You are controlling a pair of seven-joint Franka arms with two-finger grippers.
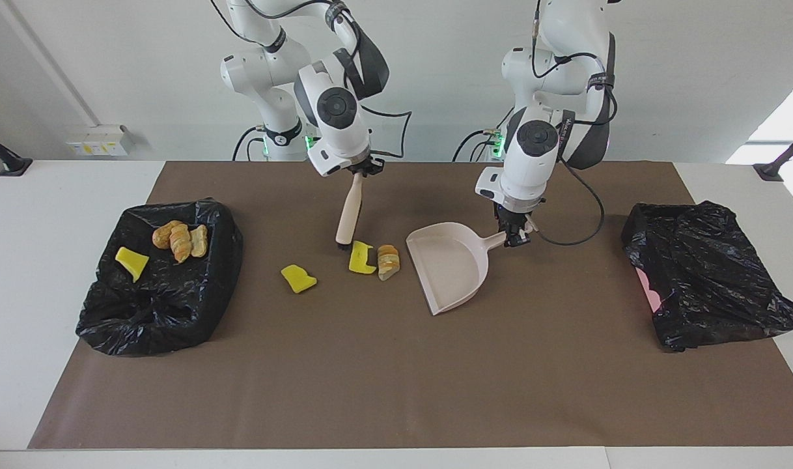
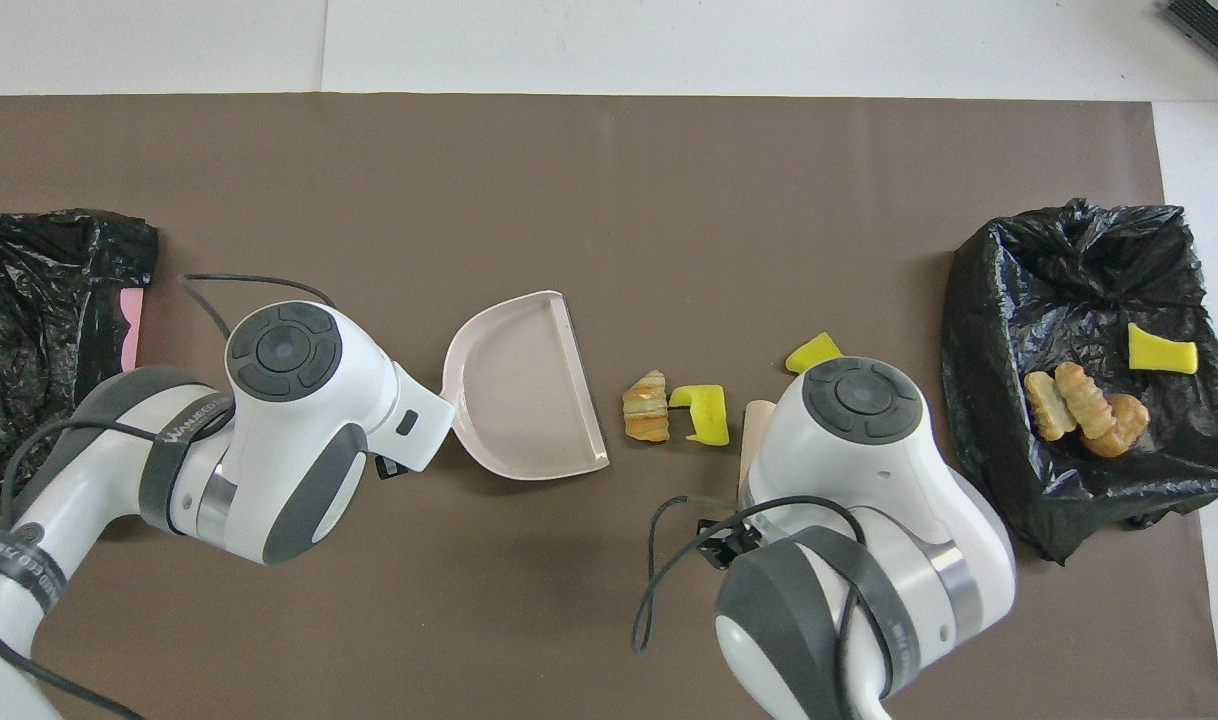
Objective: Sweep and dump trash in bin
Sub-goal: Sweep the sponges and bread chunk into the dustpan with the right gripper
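Observation:
A yellow wedge [image 2: 812, 352] lies by itself behind the brush, so the robot's right gripper should move the brush past that wedge and sweep the wedge toward the dustpan.
My right gripper [image 1: 361, 170] is shut on the beige handle of a brush [image 1: 349, 212]. Its dark bristles [image 1: 342, 245] are down at the mat, beside a yellow wedge [image 1: 362, 257]. A bread lump [image 1: 388, 262] lies against that wedge, toward the dustpan. Another yellow wedge [image 1: 298, 279] lies apart, toward the right arm's end. My left gripper [image 1: 515, 236] is shut on the handle of the beige dustpan [image 1: 448, 267], whose open edge faces the bread lump across a short gap. In the overhead view the dustpan [image 2: 524, 390], bread lump [image 2: 646, 406] and wedge [image 2: 704, 413] show; both grippers are hidden under the arms.
A black-bagged bin [image 1: 168, 306] at the right arm's end holds a yellow wedge [image 1: 131, 262] and three bread lumps [image 1: 180, 239]. A second black bag [image 1: 706, 273] with a pink edge lies at the left arm's end. A brown mat [image 1: 396, 378] covers the table.

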